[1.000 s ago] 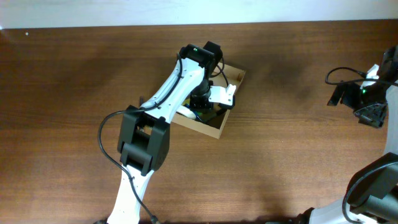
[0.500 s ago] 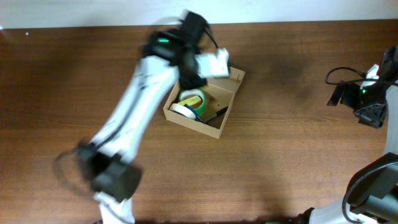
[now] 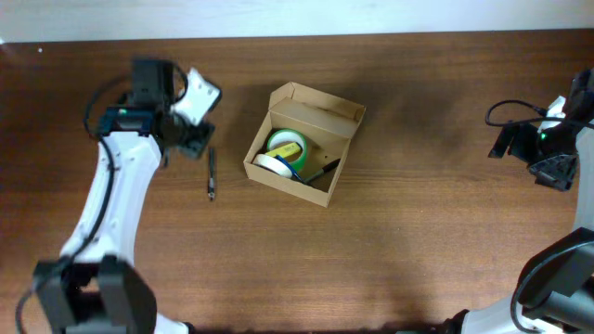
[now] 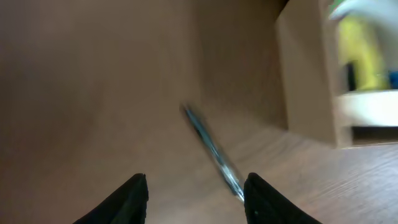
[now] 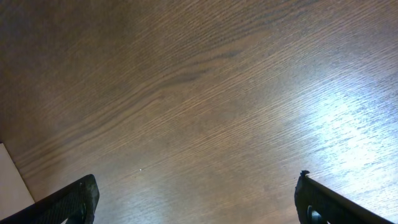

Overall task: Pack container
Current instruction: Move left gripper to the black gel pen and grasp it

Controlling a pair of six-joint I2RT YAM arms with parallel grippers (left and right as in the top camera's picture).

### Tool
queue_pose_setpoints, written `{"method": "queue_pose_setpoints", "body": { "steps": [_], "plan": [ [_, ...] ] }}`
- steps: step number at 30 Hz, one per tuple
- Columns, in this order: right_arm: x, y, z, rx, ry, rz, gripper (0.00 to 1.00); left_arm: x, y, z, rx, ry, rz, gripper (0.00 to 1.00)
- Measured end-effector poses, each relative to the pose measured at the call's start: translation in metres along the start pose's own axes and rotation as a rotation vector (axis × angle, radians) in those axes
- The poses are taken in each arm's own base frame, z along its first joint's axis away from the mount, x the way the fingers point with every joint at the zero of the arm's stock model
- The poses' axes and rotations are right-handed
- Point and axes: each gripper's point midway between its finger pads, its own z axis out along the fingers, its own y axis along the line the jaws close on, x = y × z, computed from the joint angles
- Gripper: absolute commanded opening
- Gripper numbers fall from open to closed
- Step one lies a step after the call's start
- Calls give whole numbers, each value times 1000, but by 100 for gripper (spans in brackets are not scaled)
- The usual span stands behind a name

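Note:
I go on lowering my left gripper's open fingers until they are on both sides of the pen's body (image 3: 212,173) before closing them, because the second pen is clear of the container's side (image 3: 258,139).
The tan cardboard container (image 3: 329,181) stands open at mid-table, its flap lid up at the back. Inside lie a green tape roll (image 3: 287,145), a yellow block, a white roll (image 3: 272,164) and a dark pen (image 3: 322,171). A second pen (image 3: 211,173) lies on the table left of the box; it also shows blurred in the left wrist view (image 4: 212,152). My left gripper (image 3: 190,141) is open and empty, above and just left of that pen (image 4: 196,193). The box wall shows in the left wrist view (image 4: 305,81). My right gripper (image 3: 555,172) is open and empty at the far right edge (image 5: 196,199).
A black cable (image 3: 509,113) loops by the right arm. The table's back edge meets a white wall along the top of the overhead view. Only bare wood shows under the right gripper.
My left arm has swung from inside the container out to the left, now over the loose pen. The box contents are uncovered. The right arm has not moved.

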Motion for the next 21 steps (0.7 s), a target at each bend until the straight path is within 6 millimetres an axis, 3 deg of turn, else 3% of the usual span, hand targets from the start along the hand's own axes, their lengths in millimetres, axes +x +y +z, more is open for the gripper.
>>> {"method": "queue_pose_setpoints", "body": {
  "steps": [3,7,10,17,21],
  "plan": [
    [0,0,0,0,0,3,99,22,4,29,14,65,-137,49],
    [0,0,0,0,0,3,99,26,7,49,7,89,-257,49],
    [0,0,0,0,0,3,99,32,5,63,16,123,-306,49],
    [0,0,0,0,0,3,99,68,-4,113,42,280,-394,49],
    [0,0,0,0,0,3,99,74,-4,123,37,305,-409,49]
  ]
}}
